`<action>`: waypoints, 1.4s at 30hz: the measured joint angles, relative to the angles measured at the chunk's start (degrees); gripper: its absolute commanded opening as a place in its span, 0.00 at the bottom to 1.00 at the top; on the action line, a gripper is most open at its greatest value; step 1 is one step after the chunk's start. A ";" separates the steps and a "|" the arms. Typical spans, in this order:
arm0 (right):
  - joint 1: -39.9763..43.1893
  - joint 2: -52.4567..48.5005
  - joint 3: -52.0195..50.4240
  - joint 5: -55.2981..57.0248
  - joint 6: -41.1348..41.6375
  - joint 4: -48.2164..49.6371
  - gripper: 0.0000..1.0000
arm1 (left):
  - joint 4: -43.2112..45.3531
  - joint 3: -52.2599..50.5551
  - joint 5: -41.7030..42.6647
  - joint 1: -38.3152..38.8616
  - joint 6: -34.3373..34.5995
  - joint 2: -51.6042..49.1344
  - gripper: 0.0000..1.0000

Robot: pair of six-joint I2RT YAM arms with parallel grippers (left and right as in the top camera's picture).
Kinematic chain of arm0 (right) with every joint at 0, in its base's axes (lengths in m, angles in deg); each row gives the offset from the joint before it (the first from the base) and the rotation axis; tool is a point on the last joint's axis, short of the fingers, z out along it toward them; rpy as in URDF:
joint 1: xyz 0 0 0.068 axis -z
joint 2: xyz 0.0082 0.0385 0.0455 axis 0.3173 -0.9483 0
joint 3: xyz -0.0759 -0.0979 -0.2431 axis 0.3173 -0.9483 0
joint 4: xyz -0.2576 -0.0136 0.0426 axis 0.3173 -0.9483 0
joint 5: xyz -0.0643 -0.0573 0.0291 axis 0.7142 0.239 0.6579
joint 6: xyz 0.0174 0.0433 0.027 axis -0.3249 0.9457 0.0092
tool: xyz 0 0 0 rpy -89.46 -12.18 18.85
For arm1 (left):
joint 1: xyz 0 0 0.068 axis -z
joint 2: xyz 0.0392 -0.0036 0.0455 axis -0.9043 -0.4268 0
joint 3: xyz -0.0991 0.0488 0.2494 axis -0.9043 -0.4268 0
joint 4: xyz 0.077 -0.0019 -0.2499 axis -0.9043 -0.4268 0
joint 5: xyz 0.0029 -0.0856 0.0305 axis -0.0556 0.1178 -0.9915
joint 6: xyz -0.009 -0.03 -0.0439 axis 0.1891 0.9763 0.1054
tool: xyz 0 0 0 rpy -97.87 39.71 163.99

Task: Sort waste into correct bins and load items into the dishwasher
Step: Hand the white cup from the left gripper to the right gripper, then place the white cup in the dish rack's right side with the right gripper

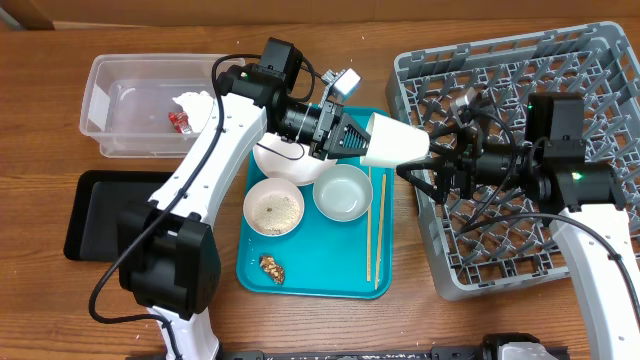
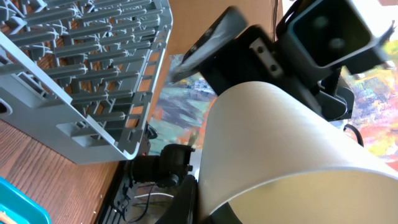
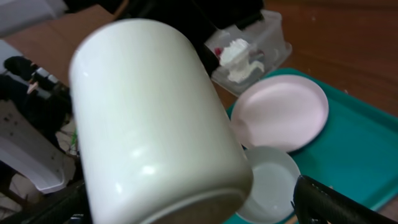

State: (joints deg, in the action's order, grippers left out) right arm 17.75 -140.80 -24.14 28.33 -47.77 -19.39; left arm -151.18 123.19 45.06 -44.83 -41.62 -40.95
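Observation:
Next, my right gripper takes the cup's base and loads the cup, because my left gripper is holding the small white cup's rim short of the grey dish rack.
My left gripper is shut on the rim of the small white cup, which lies on its side in the air above the teal tray's right edge. One finger shows dark against the cup's wall. My right gripper is open, its fingers spread wide on either side of the cup's base; one fingertip stands well off it. The grey dish rack lies under the right arm.
On the teal tray are the pinkish plate, a white bowl with crumbs, a blue-grey bowl, chopsticks and a brown lump. The clear tub holds tissue and a red wrapper. A black tray lies left.

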 measured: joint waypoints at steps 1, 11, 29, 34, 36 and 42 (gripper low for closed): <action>0.00 -0.02 0.00 -1.31 -0.22 0.83 0.99 | -0.02 0.00 0.04 0.02 0.00 0.00 0.04; 0.57 -0.11 0.00 -9.75 -0.55 2.14 0.57 | -0.20 0.00 1.84 0.37 -0.24 0.00 0.04; 0.28 -0.11 0.00 3.28 3.13 -5.53 0.34 | -4.13 0.00 -23.45 -0.07 5.70 0.00 0.57; 1.14 -0.11 0.20 24.83 12.59 -9.20 0.26 | -7.63 -0.02 -42.49 -4.52 9.90 2.29 0.60; 2.82 -0.13 1.03 31.58 16.72 -11.34 0.25 | -8.98 -0.04 -49.64 -7.58 10.95 5.68 0.62; 13.11 -0.17 9.42 43.74 26.36 -16.26 0.21 | -12.00 0.07 -65.40 -15.21 12.37 20.57 0.70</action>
State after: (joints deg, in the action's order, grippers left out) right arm 30.86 -140.97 -14.72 72.06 -21.41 -35.65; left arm -163.18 123.25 -20.34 -60.05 -29.24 -20.38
